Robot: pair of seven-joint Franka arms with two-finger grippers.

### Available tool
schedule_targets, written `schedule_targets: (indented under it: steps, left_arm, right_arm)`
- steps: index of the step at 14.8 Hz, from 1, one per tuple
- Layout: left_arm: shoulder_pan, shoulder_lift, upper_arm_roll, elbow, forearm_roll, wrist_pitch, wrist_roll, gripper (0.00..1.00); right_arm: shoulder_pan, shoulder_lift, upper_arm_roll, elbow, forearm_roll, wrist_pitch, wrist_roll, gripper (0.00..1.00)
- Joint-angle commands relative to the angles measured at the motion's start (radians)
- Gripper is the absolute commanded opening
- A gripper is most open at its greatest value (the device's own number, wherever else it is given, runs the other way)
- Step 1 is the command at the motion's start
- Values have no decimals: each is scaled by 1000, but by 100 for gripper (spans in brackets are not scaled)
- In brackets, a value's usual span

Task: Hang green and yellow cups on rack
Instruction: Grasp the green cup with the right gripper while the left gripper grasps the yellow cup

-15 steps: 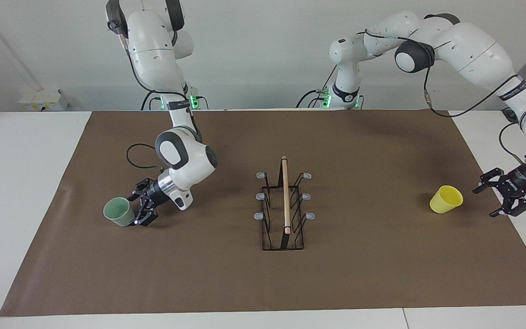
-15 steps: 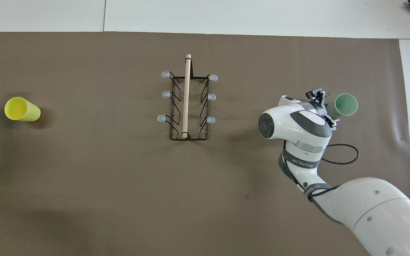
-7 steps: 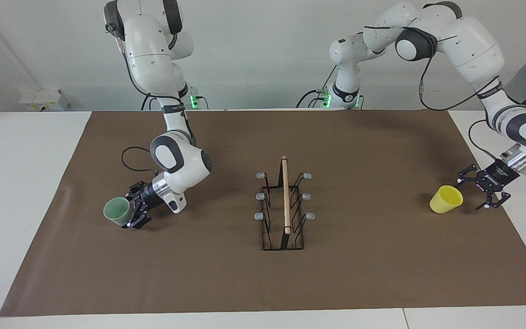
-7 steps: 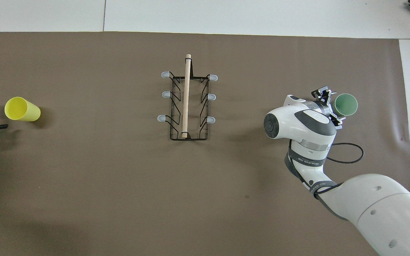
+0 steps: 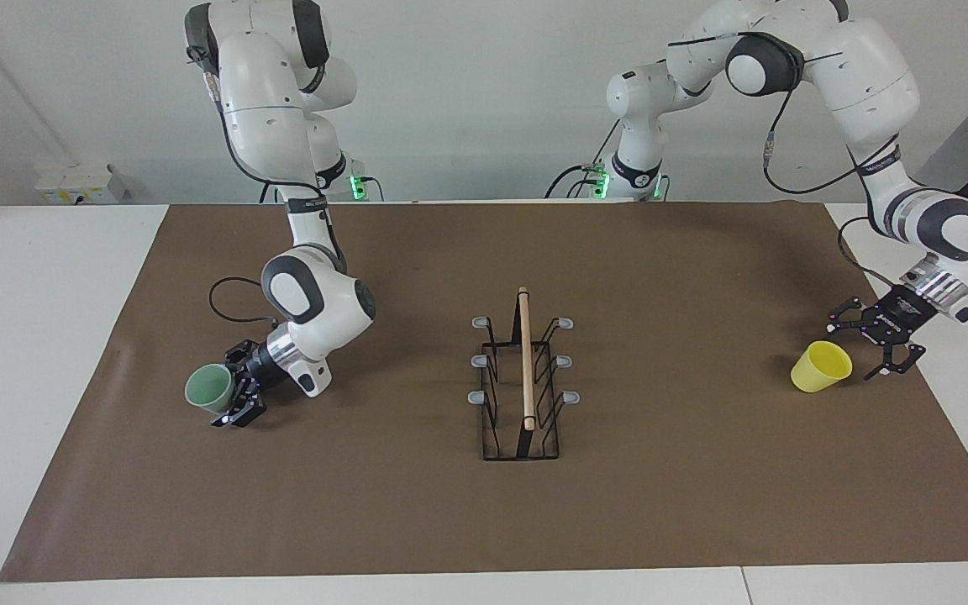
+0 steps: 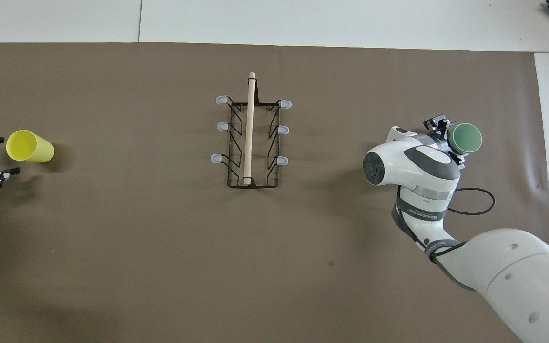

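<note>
My gripper will lower the green cup (image 6: 465, 137) over one of the white-tipped pegs (image 6: 282, 160) that stick out from the rack, so the cup will then hang at a slant with its opening down.
The green cup (image 5: 209, 388) stands upright toward the right arm's end of the table, mouth facing up; it also shows in the overhead view (image 6: 465, 138). My right gripper (image 5: 236, 391) (image 6: 450, 141) is low and open, its fingers either side of the cup's base end. The yellow cup (image 5: 820, 367) (image 6: 31, 146) stands upright toward the left arm's end, mouth facing up. My left gripper (image 5: 852, 353) (image 6: 11, 155) is open at that mouth. The rack (image 5: 526, 361) (image 6: 249, 128) stands mid-table with all prongs bare.
A brown mat (image 5: 484, 521) covers most of the white table. A black cable loop (image 5: 228, 302) hangs from the right wrist just above the mat. A white box (image 5: 76, 181) sits at the table's edge nearest the robots.
My left gripper swung in from near the mat's edge to the yellow cup's mouth. My right gripper slid farther along the green cup, which shifted slightly toward the table's end.
</note>
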Motion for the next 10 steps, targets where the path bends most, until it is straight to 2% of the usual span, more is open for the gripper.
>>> schedule_targets:
  steps: [1, 4, 6, 10]
  left_arm:
    - [-48, -56, 5, -110, -89, 76, -6, 100]
    - [-74, -59, 5, -133, -145, 102, -5, 100]
    - [-110, -59, 3, -159, -174, 153, 9, 100]
    - [-130, -57, 1, -162, -188, 172, 10, 97]
  right_arm:
    - [-1, 7, 7, -1, -34, 5, 23, 0]
    - [-1, 3, 7, 29, -13, -12, 23, 0]
    - [1, -2, 7, 51, 51, -33, 28, 0]
    - [10, -74, 15, 73, 193, -70, 5, 0]
